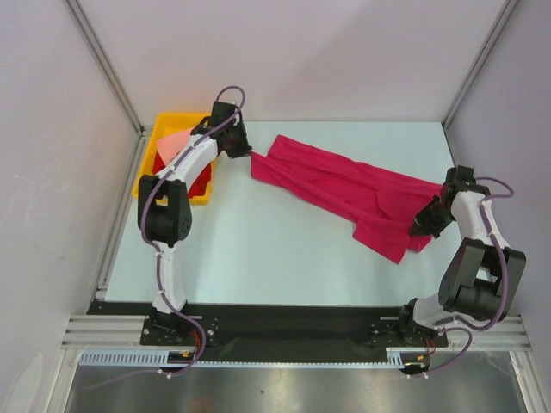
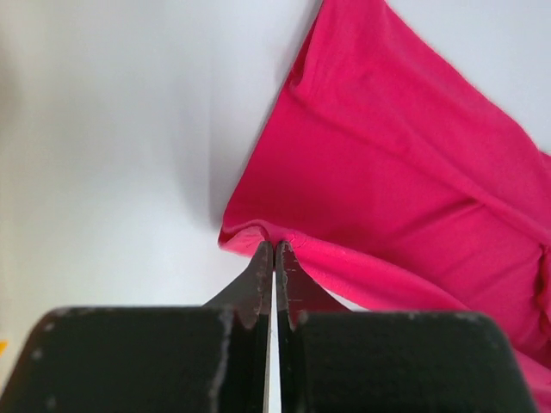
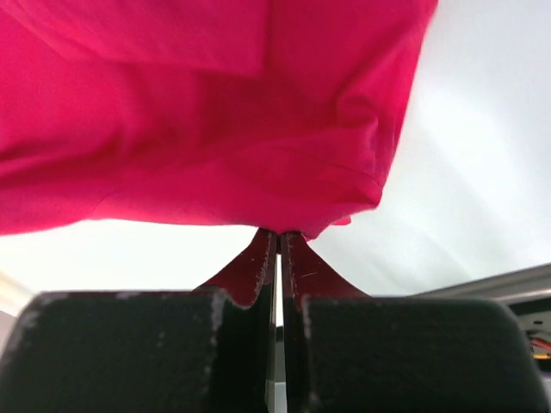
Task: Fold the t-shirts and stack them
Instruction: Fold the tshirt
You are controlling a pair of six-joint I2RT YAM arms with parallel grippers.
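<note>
My left gripper should carry on carrying the magenta-crimson t-shirt's held edge [image 1: 324, 193], which is stretched between my grippers along its far flap [image 1: 324, 163], until the edge reaches that flap.
The magenta-crimson t-shirt [image 1: 344, 189] hangs stretched between my two grippers over the table, sagging toward the front right. My left gripper [image 1: 244, 153] is shut on its far left edge; in the left wrist view the gripper [image 2: 275, 246] pinches a fold of the cloth [image 2: 387, 172]. My right gripper [image 1: 424, 225] is shut on its right edge; in the right wrist view the gripper [image 3: 279, 232] pinches the hem of the shirt [image 3: 198, 129]. The pale salmon-pink shirt [image 1: 175, 143] and the bright red shirt [image 1: 200, 183] lie in the yellow bin [image 1: 148, 158].
The yellow bin stands at the table's far left, right beside my left arm. Grey walls close in the table [image 1: 258, 258] at the back and both sides. A black rail [image 1: 293, 323] runs along the near edge.
</note>
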